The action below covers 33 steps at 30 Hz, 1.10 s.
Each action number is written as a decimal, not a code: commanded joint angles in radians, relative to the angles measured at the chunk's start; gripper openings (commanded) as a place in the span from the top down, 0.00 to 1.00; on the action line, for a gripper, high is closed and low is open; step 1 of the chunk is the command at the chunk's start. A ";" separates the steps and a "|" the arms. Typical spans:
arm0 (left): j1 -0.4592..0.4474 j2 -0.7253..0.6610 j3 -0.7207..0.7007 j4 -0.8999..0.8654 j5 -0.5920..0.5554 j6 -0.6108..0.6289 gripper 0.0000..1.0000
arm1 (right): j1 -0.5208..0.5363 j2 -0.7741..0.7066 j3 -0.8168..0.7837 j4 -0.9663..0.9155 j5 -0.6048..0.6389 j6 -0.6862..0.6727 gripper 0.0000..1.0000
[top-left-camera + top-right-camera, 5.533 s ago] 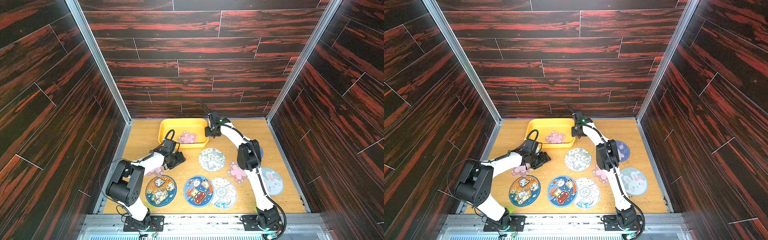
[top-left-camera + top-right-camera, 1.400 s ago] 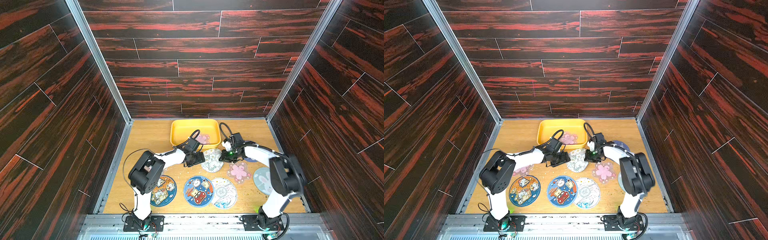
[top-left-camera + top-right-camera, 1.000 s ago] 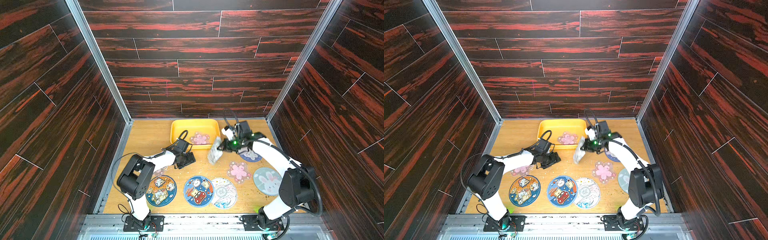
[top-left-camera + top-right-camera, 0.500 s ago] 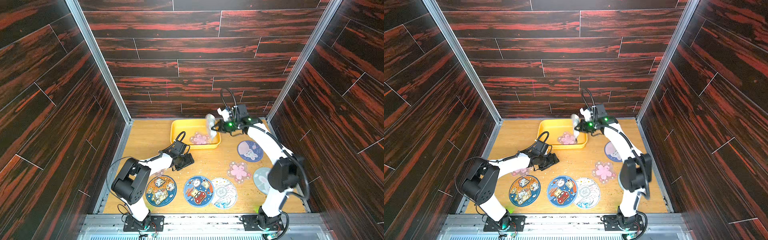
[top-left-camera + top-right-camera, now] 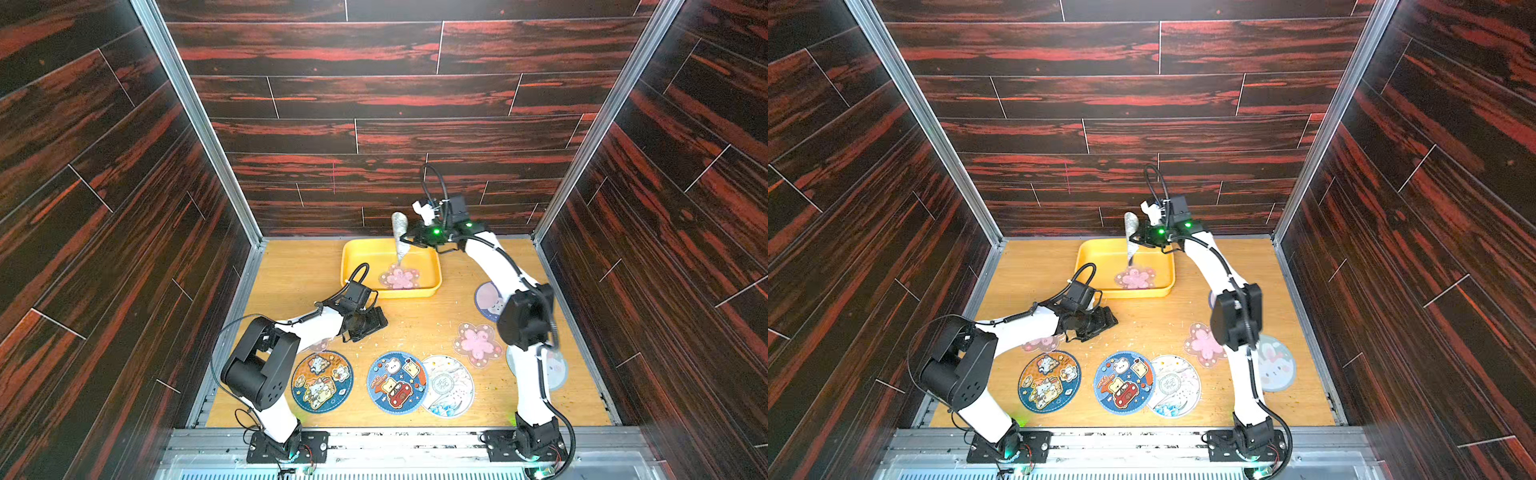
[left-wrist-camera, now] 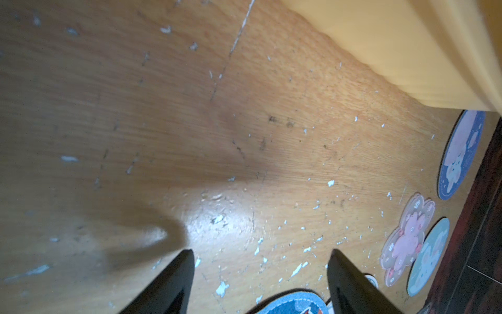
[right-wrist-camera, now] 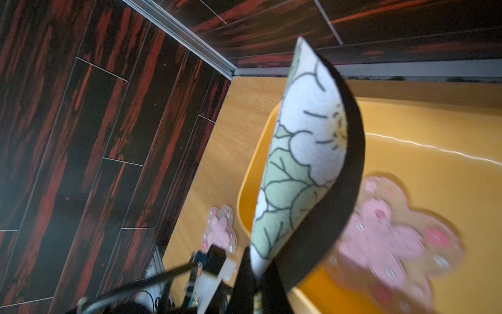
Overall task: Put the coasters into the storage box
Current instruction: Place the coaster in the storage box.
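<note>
The floral coaster's lower edge (image 5: 399, 260) hangs over the opening of the storage box, so my right gripper should keep lowering the coaster until it touches the blossom coaster inside (image 5: 400, 277).
The yellow storage box (image 5: 390, 293) (image 5: 1125, 293) stands at the back of the table with a pink blossom coaster (image 5: 400, 277) (image 7: 380, 236) lying in it. My right gripper (image 5: 409, 239) (image 7: 256, 274) is shut on a round floral coaster (image 5: 400, 235) (image 5: 1132, 232) (image 7: 304, 152). That coaster hangs bent and edge-on above the box's back half. My left gripper (image 5: 374, 324) (image 6: 260, 254) is open and low over bare table just in front of the box, with nothing between its fingers.
Several coasters lie on the table. Three round prints (image 5: 322, 381) (image 5: 397, 382) (image 5: 449, 384) sit along the front and a pink blossom (image 5: 478, 345) at right. A bunny disc (image 5: 557, 370) and a dark blue disc (image 5: 486, 299) lie partly behind the right arm. Another blossom (image 5: 320, 345) lies under the left arm.
My right gripper lifted the floral coaster off the table's middle and carried it back and left until it hangs over the box. The left arm drew back a little and has stayed low.
</note>
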 commanded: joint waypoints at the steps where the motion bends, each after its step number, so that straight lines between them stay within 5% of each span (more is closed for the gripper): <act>1: 0.008 -0.016 0.003 0.007 0.012 0.001 0.20 | 0.007 0.125 0.101 -0.021 -0.034 0.027 1.00; 13: 0.019 -0.007 0.013 -0.008 0.021 0.017 0.19 | -0.007 0.278 0.164 -0.219 0.133 -0.028 1.00; 22: 0.019 -0.014 0.013 -0.018 0.010 0.020 0.19 | -0.008 0.221 0.088 -0.271 0.369 -0.095 0.99; 28: 0.019 -0.025 0.013 -0.050 -0.018 0.029 0.19 | -0.007 0.192 0.094 -0.310 0.416 -0.135 0.64; 33: 0.016 -0.053 0.002 -0.087 -0.052 0.033 0.19 | -0.005 0.109 0.003 -0.268 0.390 -0.144 0.45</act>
